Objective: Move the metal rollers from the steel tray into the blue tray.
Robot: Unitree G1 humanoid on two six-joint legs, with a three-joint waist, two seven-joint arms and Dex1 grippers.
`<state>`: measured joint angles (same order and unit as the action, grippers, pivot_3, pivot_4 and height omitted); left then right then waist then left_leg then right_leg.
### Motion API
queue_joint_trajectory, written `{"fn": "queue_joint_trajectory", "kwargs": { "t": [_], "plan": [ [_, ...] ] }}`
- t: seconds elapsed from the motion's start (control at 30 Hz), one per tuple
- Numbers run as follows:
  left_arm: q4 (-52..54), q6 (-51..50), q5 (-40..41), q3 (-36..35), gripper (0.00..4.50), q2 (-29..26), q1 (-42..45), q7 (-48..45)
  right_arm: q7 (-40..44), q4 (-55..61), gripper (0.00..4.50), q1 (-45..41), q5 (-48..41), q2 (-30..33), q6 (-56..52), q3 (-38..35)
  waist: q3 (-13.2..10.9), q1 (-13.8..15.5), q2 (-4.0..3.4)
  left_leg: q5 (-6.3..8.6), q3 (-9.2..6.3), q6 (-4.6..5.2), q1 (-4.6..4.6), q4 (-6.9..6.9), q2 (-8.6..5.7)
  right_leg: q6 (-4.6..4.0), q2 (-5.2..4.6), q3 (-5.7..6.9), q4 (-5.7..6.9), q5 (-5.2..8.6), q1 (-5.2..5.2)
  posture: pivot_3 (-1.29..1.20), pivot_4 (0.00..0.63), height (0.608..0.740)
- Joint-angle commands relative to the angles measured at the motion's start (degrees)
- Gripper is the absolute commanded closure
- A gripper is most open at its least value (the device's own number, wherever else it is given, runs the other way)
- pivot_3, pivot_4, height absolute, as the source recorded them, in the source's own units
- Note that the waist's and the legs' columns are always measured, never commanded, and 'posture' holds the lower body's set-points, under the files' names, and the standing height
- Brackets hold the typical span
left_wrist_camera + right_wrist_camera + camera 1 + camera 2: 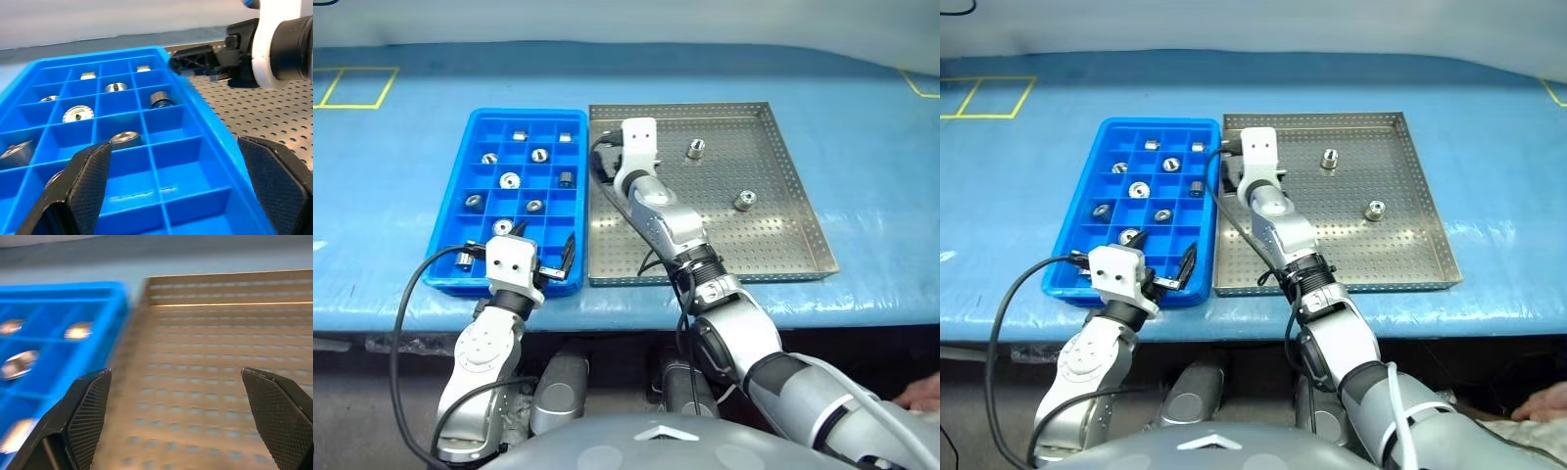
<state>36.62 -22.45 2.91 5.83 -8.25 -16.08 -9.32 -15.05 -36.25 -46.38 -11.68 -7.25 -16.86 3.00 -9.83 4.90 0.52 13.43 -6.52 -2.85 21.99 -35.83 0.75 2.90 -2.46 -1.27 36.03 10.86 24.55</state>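
Note:
I should keep moving my open right gripper toward the near metal roller, which stands clear of the steel tray's side (pixel 806 200), and close it around the roller's body (pixel 744 201).
Two metal rollers (pixel 695 150) (pixel 745 200) stand on the steel tray (pixel 764 250), toward its far and right parts. Several more rollers (pixel 510 180) lie in compartments of the blue tray (pixel 448 217), which sits just left of the steel tray. My right gripper (pixel 178 418) hovers open over the steel tray's left part, close to the blue tray's wall, with nothing between its fingers. At the blue tray's near right corner my left gripper (pixel 178 188) is open and empty, above the compartments there.
Both trays rest on a blue table cover (pixel 862 127). Yellow tape marks (pixel 357 88) lie at the far left. A cable (pixel 411 294) loops beside my left arm at the table's front edge. A person's hand (pixel 922 392) shows at the lower right.

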Motion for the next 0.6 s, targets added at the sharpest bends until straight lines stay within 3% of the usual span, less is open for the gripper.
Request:
{"fn": "queue_joint_trajectory", "kwargs": {
  "t": [0.03, 0.33, 0.6],
  "plan": [
    [-0.08, 0.83, 0.45, 0.75, 0.0, -0.69, 1.32, -1.22, -9.45, -5.1, 0.01, -2.82, 3.37, 0.83, 5.01, -4.83, 0.0, -1.37, -0.01, 0.0, 0.01, 0.0, -0.01, 0.0, 0.0, 0.0, 0.0, -0.02, 0.01, -0.01, 0.0, 0.21, 0.15, 0.74],
    [-0.57, 0.58, 0.53, 0.96, 0.0, -0.66, 2.31, -1.64, -28.7, -20.46, 0.01, -8.94, 6.3, 4.82, 13.09, -14.33, 0.0, -4.36, -0.02, -0.01, 0.04, 0.03, -0.07, 0.01, 0.0, -0.03, 0.0, -0.09, 0.07, -0.06, -0.02, 0.21, 0.15, 0.74],
    [-0.2, 0.12, 0.19, 1.99, 0.0, -0.25, 1.74, -1.19, -35.27, -22.31, 0.01, -8.75, 6.35, 3.85, 13.17, -17.06, 0.0, -4.34, -0.02, -0.01, 0.06, 0.04, -0.08, -0.02, -0.01, 0.01, 0.0, -0.15, 0.07, -0.08, -0.05, 0.21, 0.15, 0.74]
  ]
}}
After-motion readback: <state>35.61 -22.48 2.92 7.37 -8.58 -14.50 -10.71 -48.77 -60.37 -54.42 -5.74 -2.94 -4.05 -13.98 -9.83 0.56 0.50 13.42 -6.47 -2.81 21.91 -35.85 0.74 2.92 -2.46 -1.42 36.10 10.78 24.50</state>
